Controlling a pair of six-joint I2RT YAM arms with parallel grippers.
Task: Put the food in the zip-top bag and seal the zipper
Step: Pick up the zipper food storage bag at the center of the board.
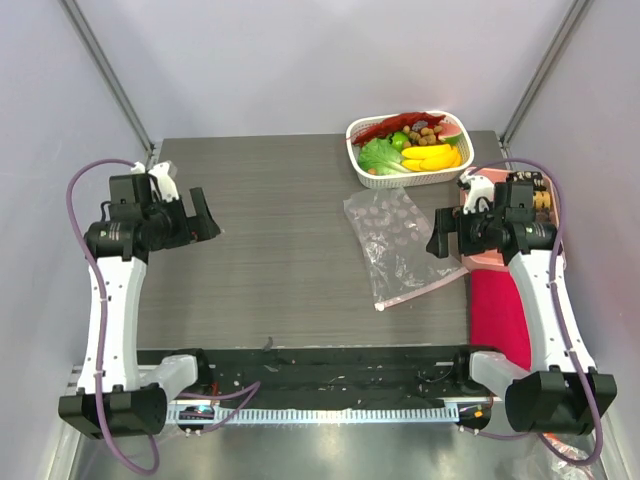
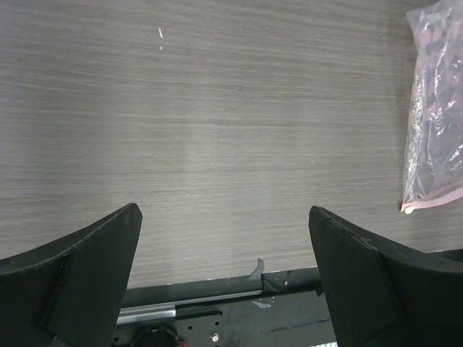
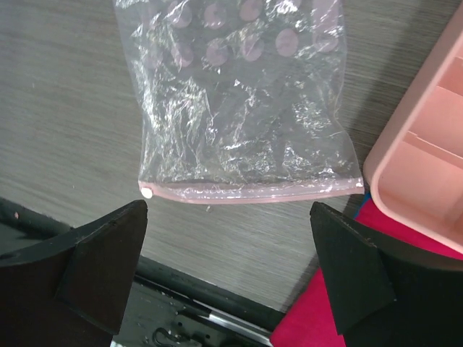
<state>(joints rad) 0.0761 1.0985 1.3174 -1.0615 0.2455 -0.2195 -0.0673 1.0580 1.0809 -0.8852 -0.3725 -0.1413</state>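
Note:
The bag's pink zipper edge (image 1: 402, 299) is uncovered and faces my open right gripper, so I should keep going toward the zipper's middle (image 1: 424, 290) until the fingers pinch it.
The food (image 1: 415, 143), red chillies, yellow bananas, green pieces and a brown berry cluster, lies in a white lattice basket (image 1: 372, 180) at the back right. The clear zip-top bag (image 1: 398, 238) lies flat and empty on the table in front of the basket. Its pink zipper (image 1: 425, 288) is at the near edge. The bag (image 3: 239, 108) and zipper (image 3: 253, 194) show just beyond my right gripper (image 3: 228, 267), which is open and empty above the table. My left gripper (image 2: 224, 267) is open and empty over bare table, with the bag (image 2: 434, 108) far to its right.
A pink compartment tray (image 3: 427, 166) stands right of the bag, partly under the right arm (image 1: 520, 230). A red cloth (image 1: 497, 315) lies in front of it. A black strip (image 1: 320, 360) runs along the table's near edge.

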